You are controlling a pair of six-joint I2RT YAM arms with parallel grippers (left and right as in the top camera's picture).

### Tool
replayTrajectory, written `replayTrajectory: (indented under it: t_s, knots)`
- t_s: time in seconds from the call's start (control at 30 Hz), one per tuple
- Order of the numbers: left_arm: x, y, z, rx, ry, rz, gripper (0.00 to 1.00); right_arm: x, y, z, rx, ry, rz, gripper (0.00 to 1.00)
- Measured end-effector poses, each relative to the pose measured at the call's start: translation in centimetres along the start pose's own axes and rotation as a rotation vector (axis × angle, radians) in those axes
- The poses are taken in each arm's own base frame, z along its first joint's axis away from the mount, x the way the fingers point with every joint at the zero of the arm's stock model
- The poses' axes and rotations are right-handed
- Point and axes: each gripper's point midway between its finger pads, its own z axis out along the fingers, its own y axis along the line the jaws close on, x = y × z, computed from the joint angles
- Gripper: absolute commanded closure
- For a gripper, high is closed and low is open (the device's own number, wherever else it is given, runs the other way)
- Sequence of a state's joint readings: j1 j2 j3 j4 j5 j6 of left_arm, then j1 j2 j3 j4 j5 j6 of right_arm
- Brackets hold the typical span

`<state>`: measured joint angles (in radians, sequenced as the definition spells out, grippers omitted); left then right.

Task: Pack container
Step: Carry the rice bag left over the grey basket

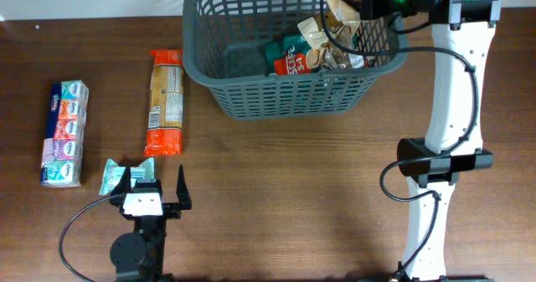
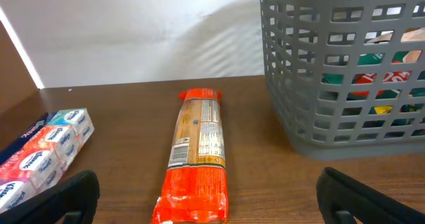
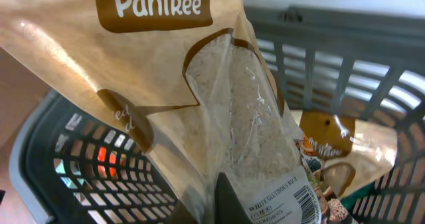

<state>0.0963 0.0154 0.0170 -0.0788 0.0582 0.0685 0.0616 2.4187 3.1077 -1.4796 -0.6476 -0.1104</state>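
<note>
I should keep moving my right gripper toward the basket's empty bottom beside the packets [image 1: 241,60] and let go of the beige bag of rice there, because the bag is over the basket's open top.
The dark grey basket [image 1: 251,31] stands at the back centre and holds several packets; it also shows in the left wrist view [image 2: 312,71] and the right wrist view [image 3: 60,151]. My right gripper [image 1: 352,2] is shut on a beige bag of rice [image 3: 219,91] and holds it over the basket's right end. My left gripper [image 1: 152,190] is open and empty near the front left. An orange packet of pasta [image 1: 165,89] lies ahead of it [image 2: 197,157].
A multi-pack of tissues [image 1: 65,133] lies at the left, and shows in the left wrist view [image 2: 40,154]. A small teal packet [image 1: 113,175] lies under the left gripper. A white wall runs behind the table.
</note>
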Motion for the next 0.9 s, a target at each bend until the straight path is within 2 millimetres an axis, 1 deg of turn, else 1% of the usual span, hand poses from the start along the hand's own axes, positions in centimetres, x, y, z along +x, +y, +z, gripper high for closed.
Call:
replayTrajectory:
  t_s: [0.07, 0.13, 0.37, 0.5, 0.53, 0.57, 0.6, 0.63, 0.67, 0.73, 0.77, 0.9]
  knots:
    - [0.0, 0.0, 0.0, 0.0, 0.0, 0.0, 0.01, 0.7, -0.1, 0.3, 0.008, 0.031, 0.015, 0.96]
    - [0.0, 0.0, 0.0, 0.0, 0.0, 0.0, 0.01, 1.7, -0.5, 0.9, 0.027, 0.073, 0.039, 0.96]
    - [0.0, 0.0, 0.0, 0.0, 0.0, 0.0, 0.01, 5.9, -3.1, 3.9, 0.103, 0.239, 0.115, 0.96]
    - [0.0, 0.0, 0.0, 0.0, 0.0, 0.0, 0.01, 8.5, -3.7, 5.7, 0.106, 0.332, 0.133, 0.96]
    - [0.0, 0.0, 0.0, 0.0, 0.0, 0.0, 0.01, 8.9, -3.7, 6.0, 0.106, 0.345, 0.133, 0.92]
    - [0.0, 0.0, 0.0, 0.0, 0.0, 0.0, 0.01, 9.2, -3.6, 6.3, 0.104, 0.357, 0.132, 0.8]
    - [0.0, 0.0, 0.0, 0.0, 0.0, 0.0, 0.01, 9.5, -3.4, 6.7, 0.098, 0.366, 0.131, 0.59]
    - [0.0, 0.0, 0.0, 0.0, 0.0, 0.0, 0.01, 9.6, -3.2, 6.9, 0.093, 0.37, 0.127, 0.32]
    - [0.0, 0.0, 0.0, 0.0, 0.0, 0.0, 0.01, 9.6, -2.9, 7.1, 0.088, 0.374, 0.116, 0.22]
    - [0.0, 0.0, 0.0, 0.0, 0.0, 0.0, 0.01, 9.5, -2.3, 7.5, 0.078, 0.369, 0.095, 0.06]
    - [0.0, 0.0, 0.0, 0.0, 0.0, 0.0, 0.01, 9.3, -2.0, 7.7, 0.074, 0.363, 0.082, 0.0]
    - [0.0, 0.0, 0.0, 0.0, 0.0, 0.0, 0.01, 8.9, -1.6, 8.1, 0.067, 0.351, 0.062, 0.01]
